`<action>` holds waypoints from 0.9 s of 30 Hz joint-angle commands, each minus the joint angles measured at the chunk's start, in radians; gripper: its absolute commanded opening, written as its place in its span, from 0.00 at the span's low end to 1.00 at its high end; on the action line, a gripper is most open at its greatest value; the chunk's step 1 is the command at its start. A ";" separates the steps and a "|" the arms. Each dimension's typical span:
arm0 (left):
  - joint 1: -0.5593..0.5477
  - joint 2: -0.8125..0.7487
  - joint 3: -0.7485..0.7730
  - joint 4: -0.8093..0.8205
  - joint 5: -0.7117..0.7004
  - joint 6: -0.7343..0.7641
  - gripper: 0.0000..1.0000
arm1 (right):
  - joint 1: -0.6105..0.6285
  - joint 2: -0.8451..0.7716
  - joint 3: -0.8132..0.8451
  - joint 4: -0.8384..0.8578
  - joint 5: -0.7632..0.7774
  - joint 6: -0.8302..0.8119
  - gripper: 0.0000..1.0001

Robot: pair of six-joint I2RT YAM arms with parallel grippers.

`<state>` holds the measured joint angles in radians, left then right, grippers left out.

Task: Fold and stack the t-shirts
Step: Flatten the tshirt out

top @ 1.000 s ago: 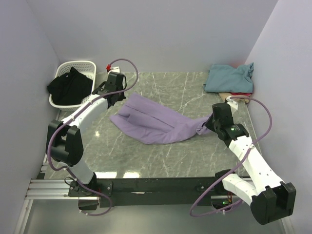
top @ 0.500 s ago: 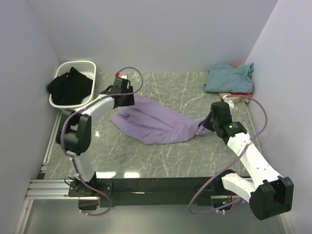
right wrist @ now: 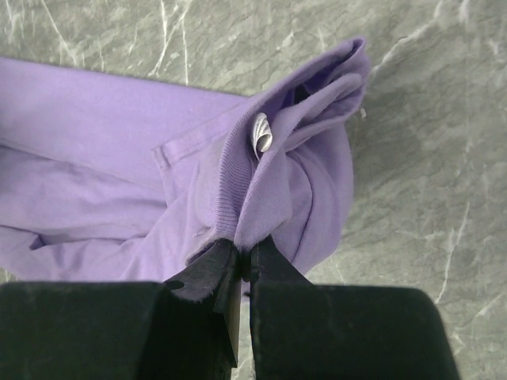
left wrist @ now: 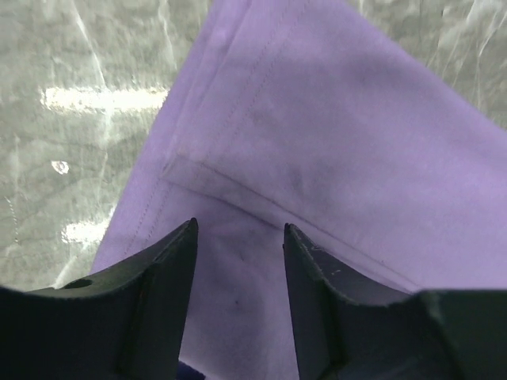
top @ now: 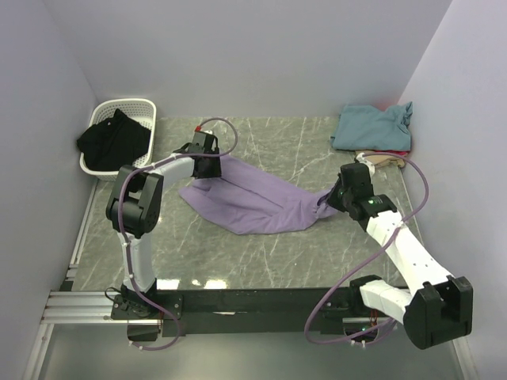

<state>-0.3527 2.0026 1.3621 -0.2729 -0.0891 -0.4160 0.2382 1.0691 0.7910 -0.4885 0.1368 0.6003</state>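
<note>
My left gripper's open fingers are above flat cloth (left wrist: 241, 237), short of the lavender t-shirt's far corner (top: 225, 157), so next I move nearer to that corner and pinch it before I lift.
A lavender t-shirt (top: 253, 199) lies bunched and stretched across the marble table (top: 261, 253). My right gripper (right wrist: 244, 252) is shut on its ribbed collar end (right wrist: 238, 190), seen at the shirt's right tip in the top view, right gripper (top: 333, 199). My left gripper (left wrist: 238, 237) stands open just above the shirt's far-left hem (left wrist: 238, 198), nothing pinched between its fingers; in the top view the left gripper (top: 212, 168) sits over the shirt's upper left corner. A folded teal t-shirt (top: 372, 125) rests on red and tan ones (top: 384, 155) at the back right.
A white basket (top: 119, 107) holding dark cloth (top: 115, 138) stands at the back left corner. White walls close in on three sides. The arms' cables loop over the table near each wrist.
The left gripper came from the basket side onto the shirt's upper left corner and went from shut to open. The right gripper kept its hold, shifting slightly.
</note>
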 commanded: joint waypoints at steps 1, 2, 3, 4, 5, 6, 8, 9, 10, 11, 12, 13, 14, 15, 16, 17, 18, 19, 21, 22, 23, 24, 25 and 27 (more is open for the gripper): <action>0.001 0.005 0.034 0.070 -0.049 -0.026 0.52 | -0.005 0.011 -0.001 0.056 -0.029 -0.011 0.00; 0.000 0.016 0.035 0.073 -0.052 -0.029 0.52 | -0.005 0.014 -0.003 0.057 -0.031 -0.011 0.00; 0.000 0.021 0.045 0.074 -0.055 -0.030 0.52 | -0.004 0.017 -0.004 0.059 -0.034 -0.013 0.00; 0.000 0.028 0.051 0.074 -0.055 -0.030 0.52 | -0.004 0.020 -0.004 0.059 -0.036 -0.013 0.00; 0.000 0.048 0.057 0.070 -0.058 -0.030 0.50 | -0.004 0.022 -0.003 0.059 -0.037 -0.013 0.00; 0.000 0.056 0.068 0.067 -0.061 -0.032 0.48 | -0.005 0.026 -0.003 0.059 -0.039 -0.014 0.00; 0.000 0.074 0.069 0.072 -0.061 -0.033 0.44 | -0.005 0.028 -0.003 0.062 -0.040 -0.016 0.00; 0.000 0.079 0.068 0.084 -0.060 -0.036 0.43 | -0.005 0.032 -0.003 0.062 -0.042 -0.016 0.00; 0.000 0.084 0.065 0.092 -0.061 -0.038 0.37 | -0.005 0.032 -0.003 0.064 -0.043 -0.016 0.00; 0.000 0.088 0.058 0.103 -0.060 -0.040 0.33 | -0.007 0.037 -0.003 0.067 -0.049 -0.017 0.00; 0.000 0.091 0.058 0.109 -0.057 -0.043 0.29 | -0.004 0.041 -0.003 0.068 -0.052 -0.017 0.00; 0.000 0.096 0.063 0.107 -0.060 -0.043 0.17 | -0.005 0.045 -0.003 0.068 -0.055 -0.019 0.00; 0.000 0.100 0.066 0.107 -0.060 -0.043 0.09 | -0.005 0.052 0.001 0.071 -0.057 -0.017 0.00; 0.000 0.101 0.068 0.107 -0.060 -0.046 0.03 | -0.005 0.054 0.001 0.071 -0.059 -0.017 0.00; 0.000 0.101 0.071 0.098 -0.061 -0.047 0.01 | -0.005 0.057 0.001 0.073 -0.060 -0.017 0.00; 0.000 0.096 0.078 0.094 -0.063 -0.046 0.01 | -0.005 0.060 -0.001 0.074 -0.062 -0.020 0.00; 0.000 0.091 0.080 0.093 -0.061 -0.046 0.01 | -0.005 0.063 0.001 0.074 -0.063 -0.020 0.00; 0.000 0.079 0.081 0.090 -0.060 -0.043 0.01 | -0.005 0.063 -0.001 0.079 -0.063 -0.020 0.00; 0.000 0.061 0.092 0.081 -0.067 -0.035 0.01 | -0.005 0.068 0.001 0.077 -0.068 -0.025 0.00; 0.000 0.039 0.098 0.074 -0.072 -0.030 0.01 | -0.007 0.071 0.002 0.077 -0.071 -0.023 0.00; 0.000 0.029 0.107 0.063 -0.072 -0.026 0.01 | -0.005 0.071 0.002 0.077 -0.069 -0.027 0.00; 0.001 0.018 0.118 0.054 -0.075 -0.011 0.01 | -0.005 0.072 0.002 0.076 -0.069 -0.027 0.00; 0.001 0.009 0.130 0.037 -0.092 -0.004 0.01 | -0.005 0.071 0.001 0.074 -0.063 -0.027 0.00; 0.001 0.001 0.166 0.006 -0.104 0.014 0.04 | -0.005 0.065 -0.003 0.076 -0.060 -0.030 0.00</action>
<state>-0.3527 2.0785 1.4422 -0.2218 -0.1516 -0.4469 0.2375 1.1378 0.7906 -0.4488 0.0769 0.5850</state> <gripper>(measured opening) 0.027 0.049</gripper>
